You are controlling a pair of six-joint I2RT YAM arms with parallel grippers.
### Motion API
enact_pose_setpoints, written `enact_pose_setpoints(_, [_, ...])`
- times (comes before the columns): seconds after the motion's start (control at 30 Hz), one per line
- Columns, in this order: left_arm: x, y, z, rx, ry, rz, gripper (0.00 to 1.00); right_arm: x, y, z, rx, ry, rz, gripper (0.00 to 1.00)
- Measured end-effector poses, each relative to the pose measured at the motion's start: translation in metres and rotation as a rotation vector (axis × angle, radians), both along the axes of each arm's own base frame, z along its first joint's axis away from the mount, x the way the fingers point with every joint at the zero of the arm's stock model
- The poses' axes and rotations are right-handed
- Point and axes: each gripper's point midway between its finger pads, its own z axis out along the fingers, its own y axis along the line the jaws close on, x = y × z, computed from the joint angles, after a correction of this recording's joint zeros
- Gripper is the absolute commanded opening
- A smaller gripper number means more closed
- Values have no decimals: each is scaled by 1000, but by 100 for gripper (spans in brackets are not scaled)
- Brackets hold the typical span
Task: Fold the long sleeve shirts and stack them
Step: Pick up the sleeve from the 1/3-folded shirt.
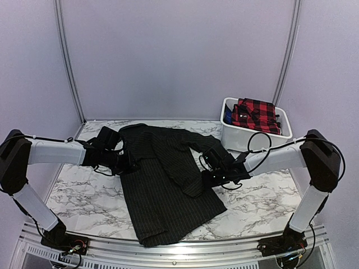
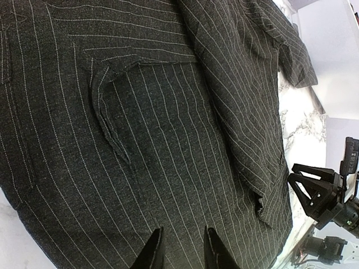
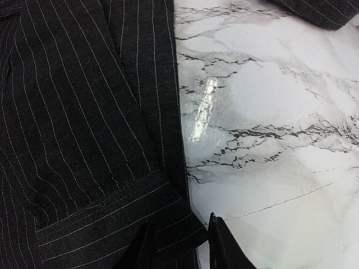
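My right gripper should straighten the folded sleeve (image 1: 175, 167), which slants across to the shirt's opposite edge, by raising its cuff (image 1: 196, 191) and laying the sleeve toward the shirt's hem.
The black pinstriped long sleeve shirt (image 1: 162, 185) lies spread on the marble table, with one sleeve folded across its body toward the right. My left gripper (image 1: 128, 163) is at the shirt's left edge. In the left wrist view it (image 2: 182, 251) is open, its fingertips (image 2: 154, 246) just over the cloth (image 2: 157, 140). My right gripper (image 1: 210, 171) is at the folded sleeve's end. In the right wrist view it (image 3: 179, 247) is open, with the sleeve cuff (image 3: 112, 224) lying between its fingers. A red-and-black plaid shirt (image 1: 255, 114) lies in a bin.
A white bin (image 1: 233, 137) stands at the back right of the marble table (image 1: 263, 196) and holds the plaid shirt. The right arm's gripper shows at the right edge of the left wrist view (image 2: 320, 196). White walls enclose the table.
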Motion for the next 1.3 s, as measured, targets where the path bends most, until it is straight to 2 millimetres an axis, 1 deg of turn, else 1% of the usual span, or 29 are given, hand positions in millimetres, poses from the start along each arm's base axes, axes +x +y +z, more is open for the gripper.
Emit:
enact_pose_setpoints(0.17, [1,1,0,0,0,3,25,0,-1,-1,-3,2,-3,29])
enact_pose_setpoints(0.33, [0,0,0,-4,3,-1,25,-2,-1,-9,-9,19,-5,27])
enact_pose_setpoints(0.4, [0,1,0,-5,3,0,25,-3,-2,-13,-11,22,-7,24])
enact_pose_setpoints(0.73, [0,1,0,-6,4,0,25,1,-1,-11,-8,7,-15,12])
enact_pose_setpoints(0.87, [0,0,0,-9,6,-3,25,2,-4,-10,-26,0,-20,3])
enact_pose_setpoints(0.9, [0,0,1,-10,6,-3,25,3,-4,-9,-35,-5,-21,2])
enact_pose_setpoints(1.17, [1,1,0,-10,6,0,25,11,1,12,-59,-57,-15,1])
enact_pose_setpoints(1.3, [1,2,1,-10,6,3,25,14,3,18,-57,-68,-12,6])
